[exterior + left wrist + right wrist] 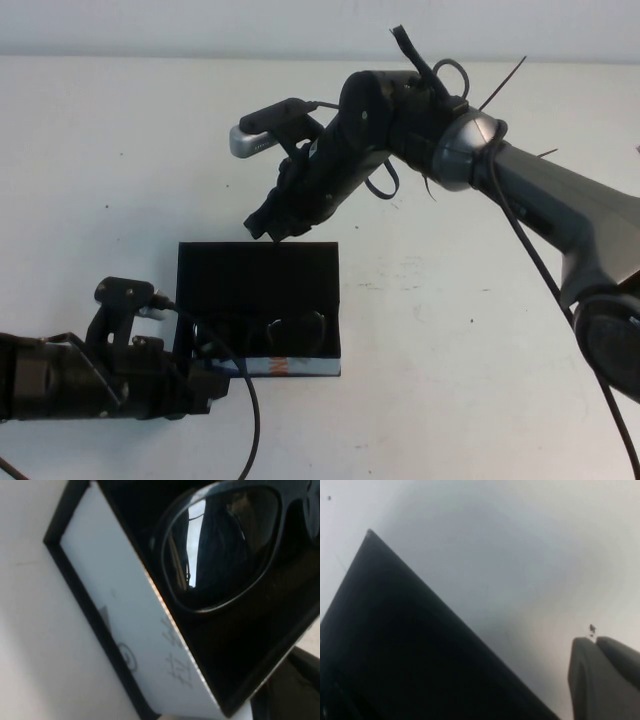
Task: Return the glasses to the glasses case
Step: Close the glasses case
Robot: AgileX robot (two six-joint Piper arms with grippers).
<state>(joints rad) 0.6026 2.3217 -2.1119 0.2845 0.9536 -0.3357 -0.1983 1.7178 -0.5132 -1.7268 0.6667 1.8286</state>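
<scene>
I have my right gripper past the open case flap's far edge [310,243], so next I bring it back toward the front and fold the flap over the glasses [292,334].
The black glasses case [258,280] lies open in the middle of the table, its printed strip [285,365] facing the front. The dark glasses [272,333] lie inside it near the front wall; in the left wrist view one lens [225,545] shows close up behind the white printed side [135,625]. My left gripper [212,386] sits low at the case's front left corner, touching or nearly touching it. My right gripper [268,232] is shut and empty, hovering just over the far edge of the case's flap [395,655]; its fingertips [585,652] are pressed together.
The white table [470,330] spreads around the case. My left arm [60,375] lies along the front left. My right arm [540,200] reaches in from the right over the far half, with loose cables hanging from it.
</scene>
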